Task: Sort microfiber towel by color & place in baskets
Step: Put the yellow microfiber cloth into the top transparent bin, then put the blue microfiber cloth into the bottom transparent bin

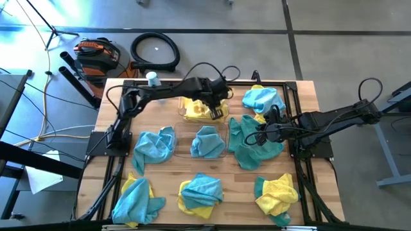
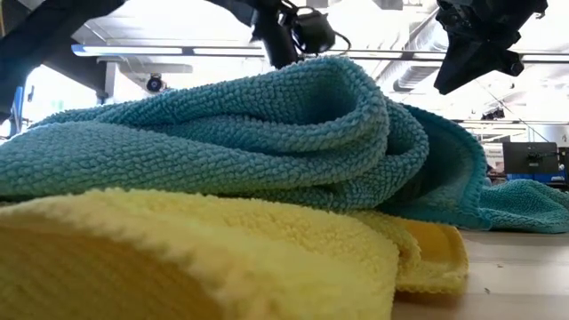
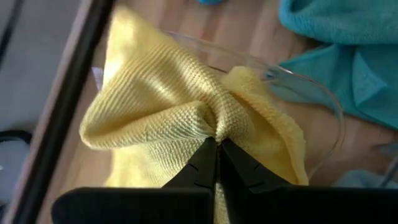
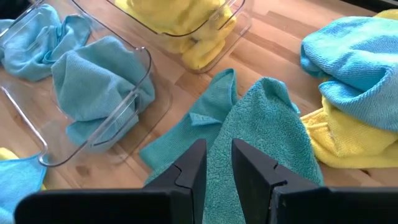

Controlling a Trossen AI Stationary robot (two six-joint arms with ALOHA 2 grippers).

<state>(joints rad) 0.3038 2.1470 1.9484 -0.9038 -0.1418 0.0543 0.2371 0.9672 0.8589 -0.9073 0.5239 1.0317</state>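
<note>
The yellow towel (image 1: 195, 108) is hanging above the far basket (image 1: 203, 118) of matching yellow cloth. My left gripper should go on moving down until the towel rests inside, and then let go.
Two clear baskets stand mid-table. The far basket (image 1: 186, 115) holds yellow microfiber towel, the near basket (image 1: 221, 151) a teal towel (image 1: 207, 141). My left gripper (image 1: 216, 113) is over the far basket, shut on a yellow towel (image 3: 161, 99) above that basket's rim (image 3: 311, 84). My right gripper (image 1: 260, 135) is right of the baskets, open above a large teal towel (image 1: 253, 147) that lies on the table. The right wrist view shows both baskets, the teal one (image 4: 140, 59) and the yellow one (image 4: 233, 25). My left gripper pinches a gathered fold (image 3: 216, 127) of the yellow towel between its fingertips, several layers bunched together, coming steeply from above. The cloth fans out below the fingers over the far basket; whether its lower part rests inside, I cannot tell. My right gripper has nothing between its two open fingers, slanting down over the teal towel from the table's right side. The cloth lies below the fingers, and its spread edges (image 4: 186, 134) lie slack on the table.
More teal and yellow towels lie in heaps: one teal left of the baskets (image 1: 154, 144), three mixed piles along the near edge (image 1: 138, 199) (image 1: 200, 192) (image 1: 276, 192), one at the far right (image 1: 263, 99). A bottle (image 1: 152, 78) stands at the far edge. A black frame (image 1: 302, 160) borders the table.
</note>
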